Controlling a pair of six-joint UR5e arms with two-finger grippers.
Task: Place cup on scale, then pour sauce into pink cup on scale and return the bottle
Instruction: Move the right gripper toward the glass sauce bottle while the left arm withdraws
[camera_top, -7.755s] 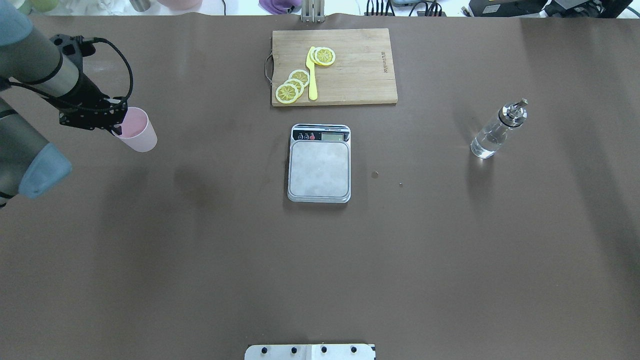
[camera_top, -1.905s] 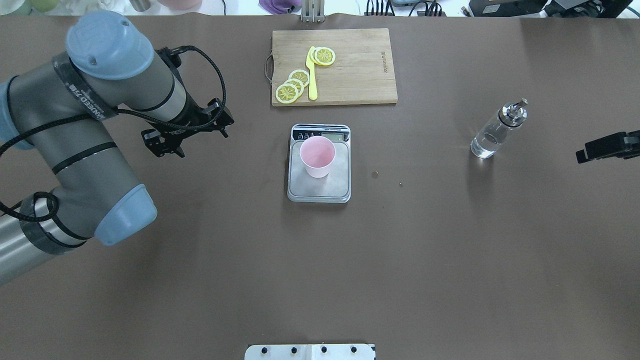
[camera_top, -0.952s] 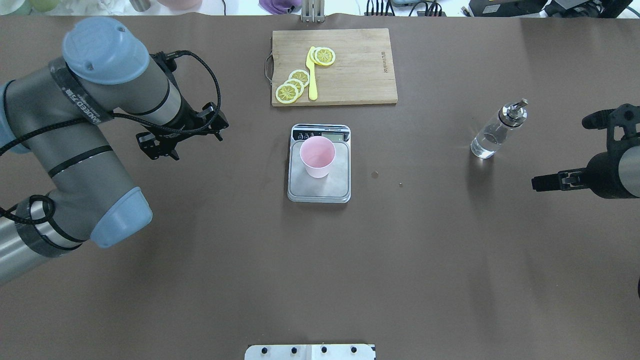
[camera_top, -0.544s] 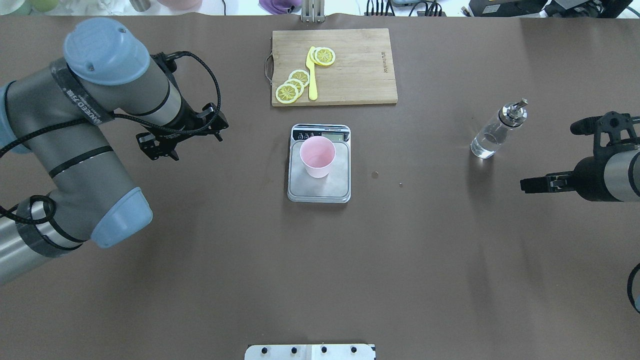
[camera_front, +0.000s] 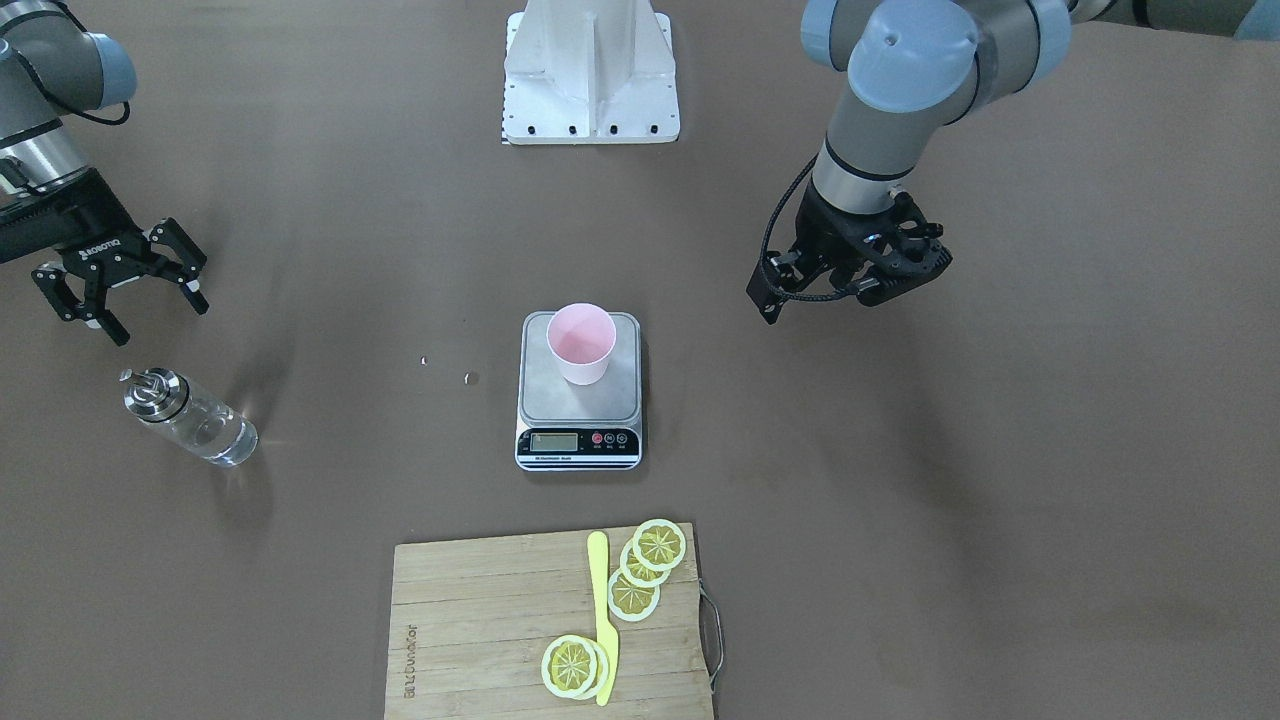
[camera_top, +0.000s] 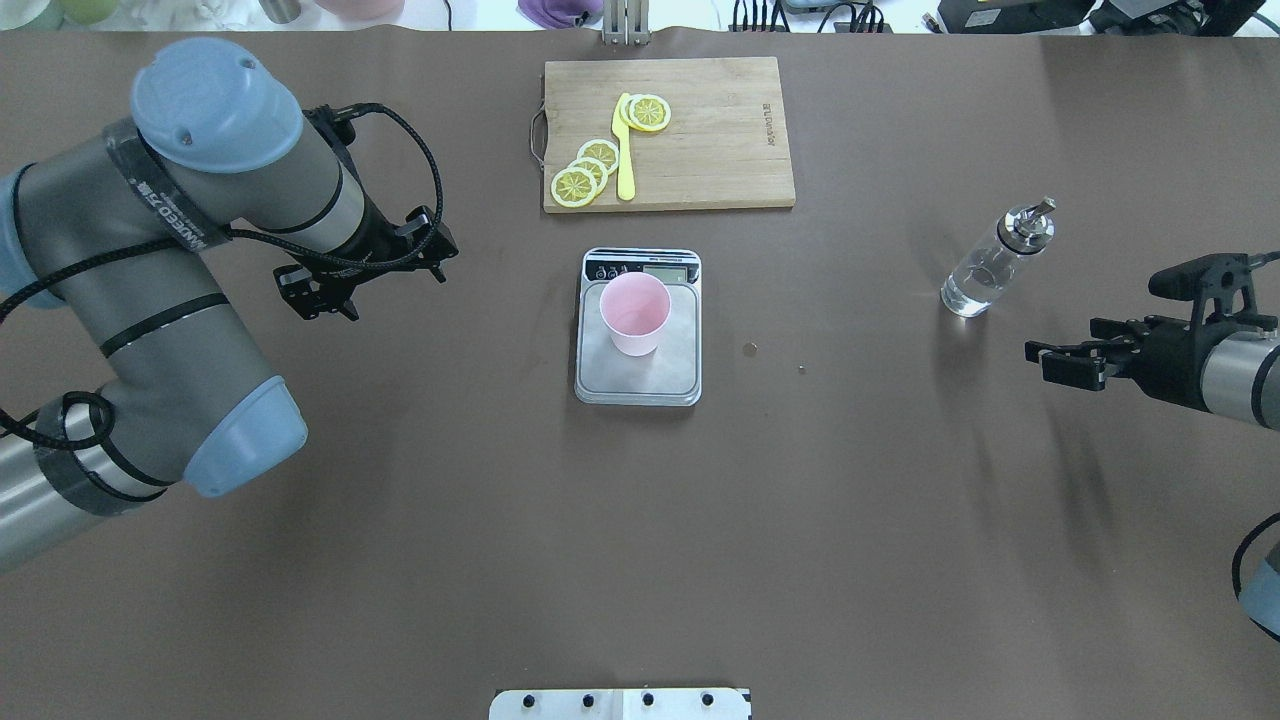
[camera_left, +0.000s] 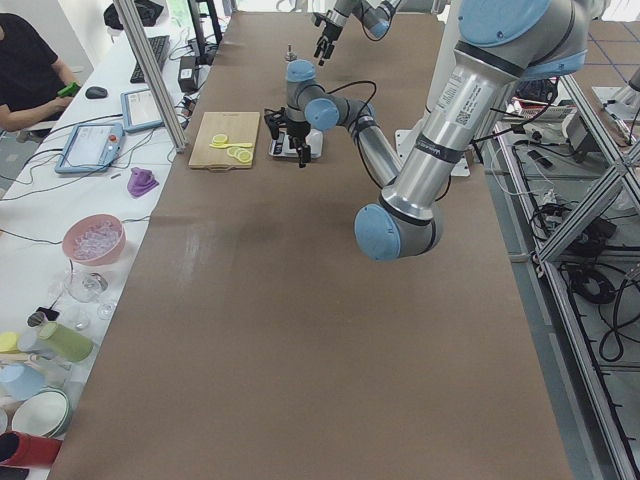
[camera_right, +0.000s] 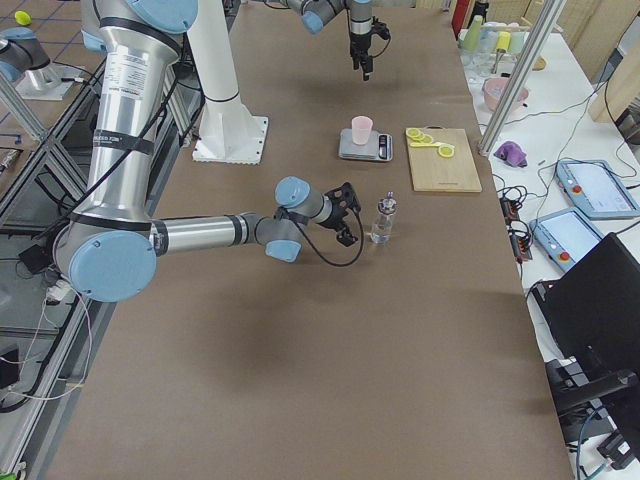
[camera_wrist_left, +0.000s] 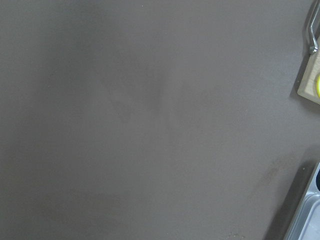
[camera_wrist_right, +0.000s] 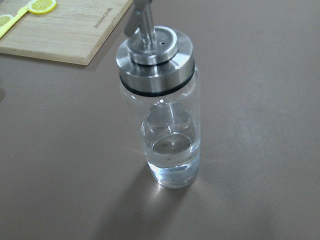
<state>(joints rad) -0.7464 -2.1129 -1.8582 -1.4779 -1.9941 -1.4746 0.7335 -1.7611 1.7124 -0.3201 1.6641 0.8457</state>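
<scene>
The glass bottle (camera_front: 194, 418) has a thin metal spout (camera_front: 130, 377) on top, so there should still be sauce in it after I tip it to pour.
The pale pink cup (camera_top: 634, 313) (camera_front: 581, 343) stands upright on the scale (camera_top: 640, 378) (camera_front: 560, 405) at mid-table, free of both grippers. The glass bottle (camera_top: 990, 265) (camera_front: 190, 418) (camera_wrist_right: 160, 110) stands on the table to the right, its clear liquid (camera_wrist_right: 172, 150) filling the lower part. My right gripper (camera_top: 1062, 348) (camera_front: 160, 318) is open and empty, a short way from the bottle and facing it. My left gripper (camera_top: 395, 292) (camera_front: 850, 290) hangs open and empty, well left of the scale.
A wooden cutting board (camera_top: 720, 150) (camera_front: 470, 620) with lemon slices and a yellow knife (camera_top: 625, 150) lies behind the scale. Two small specks (camera_top: 750, 348) sit between scale and bottle. The robot base (camera_front: 590, 70) is at the near table edge. A person (camera_left: 25, 70) sits beside the table.
The cup, held by my left gripper far left at first, now stands on the scale. My right gripper has come in from the right edge and turned toward the bottle. The left arm barely moved lately.
</scene>
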